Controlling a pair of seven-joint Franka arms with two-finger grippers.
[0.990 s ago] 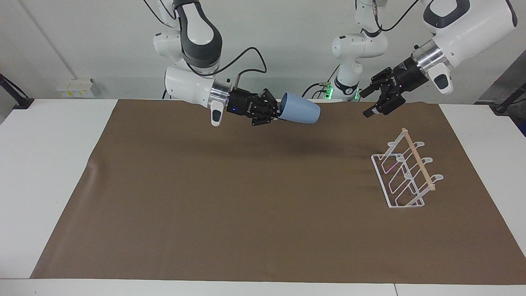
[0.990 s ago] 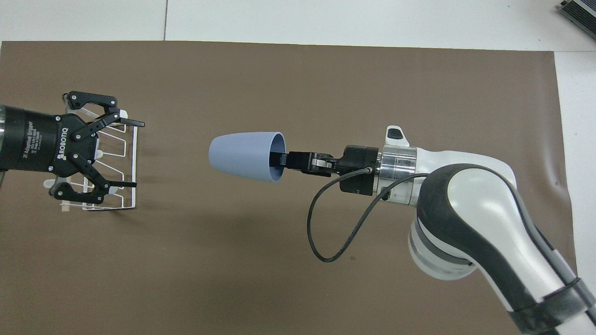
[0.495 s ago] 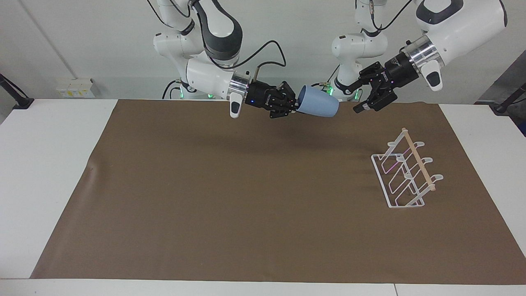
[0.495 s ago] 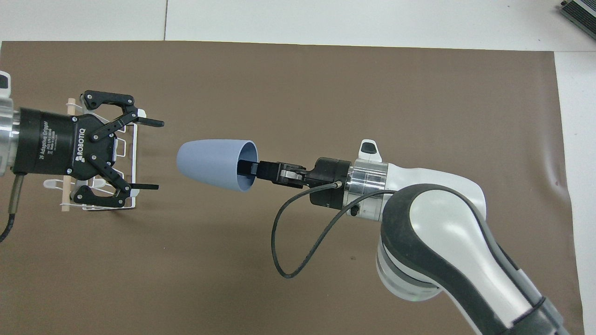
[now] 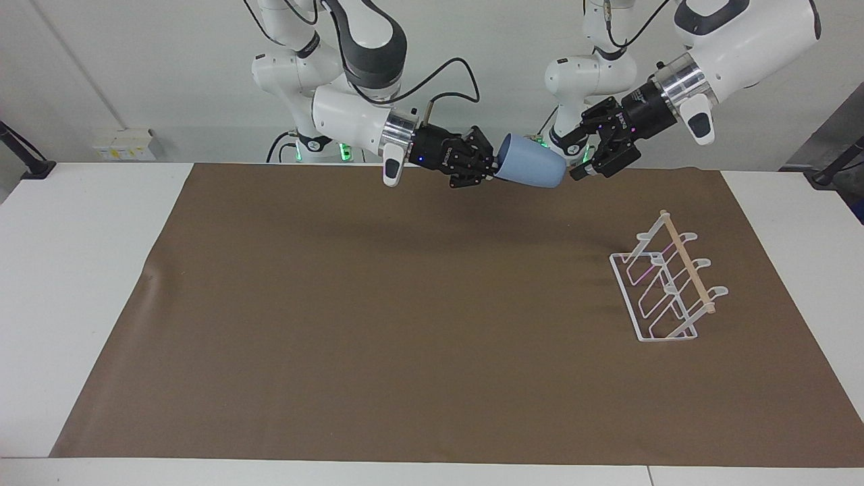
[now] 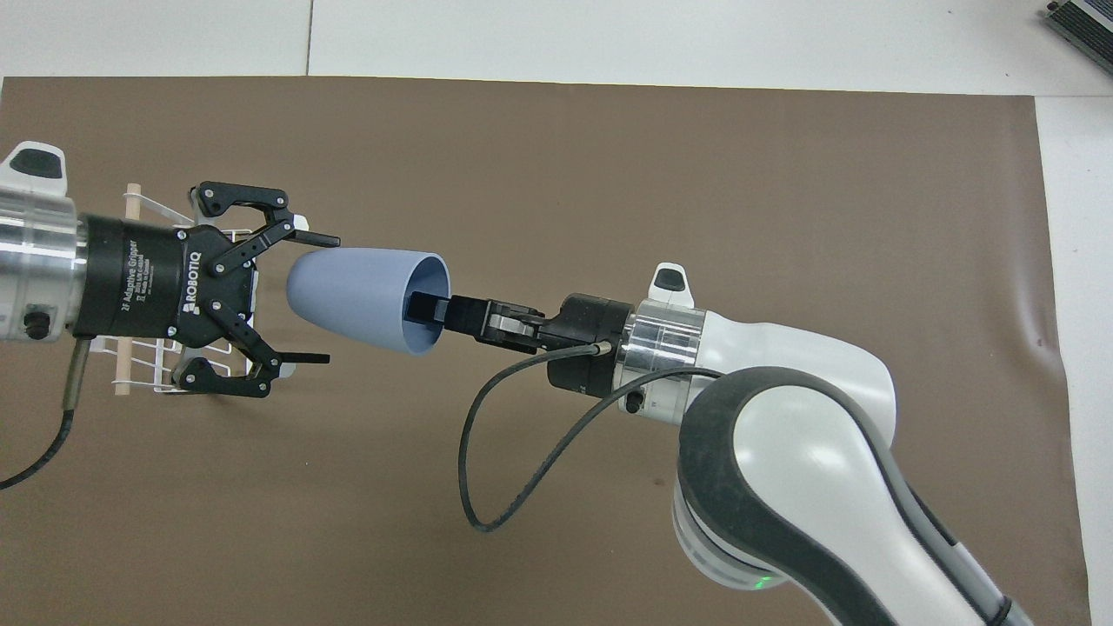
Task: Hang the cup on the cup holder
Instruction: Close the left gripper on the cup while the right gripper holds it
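I expect the cup (image 6: 349, 297) to hang at a lean, with its opening down, when I lower it onto the cup holder, because it has a smooth side and wide opening (image 6: 427, 282).
The light blue cup (image 5: 533, 170) (image 6: 361, 296) hangs sideways in the air over the brown mat, well in from the robots' edge. My right gripper (image 5: 491, 170) (image 6: 422, 309) is shut on its rim, one finger inside the mouth. The cup's closed base points at my left gripper (image 5: 572, 159) (image 6: 330, 298), which is open. Its two fingers stand on either side of the base with gaps showing. The white wire cup holder (image 5: 668, 283) with its wooden rod (image 6: 132, 202) stands on the mat toward the left arm's end, partly hidden under the left gripper in the overhead view.
The brown mat (image 5: 378, 324) covers most of the white table (image 5: 81, 270). A black cable (image 6: 487, 461) loops down from the right wrist. A grey device (image 6: 1083, 26) lies at the table's corner farthest from the robots.
The right gripper carried the cup toward the left arm's end, and the left gripper came to meet it. The cup's base now lies between the left gripper's open fingers.
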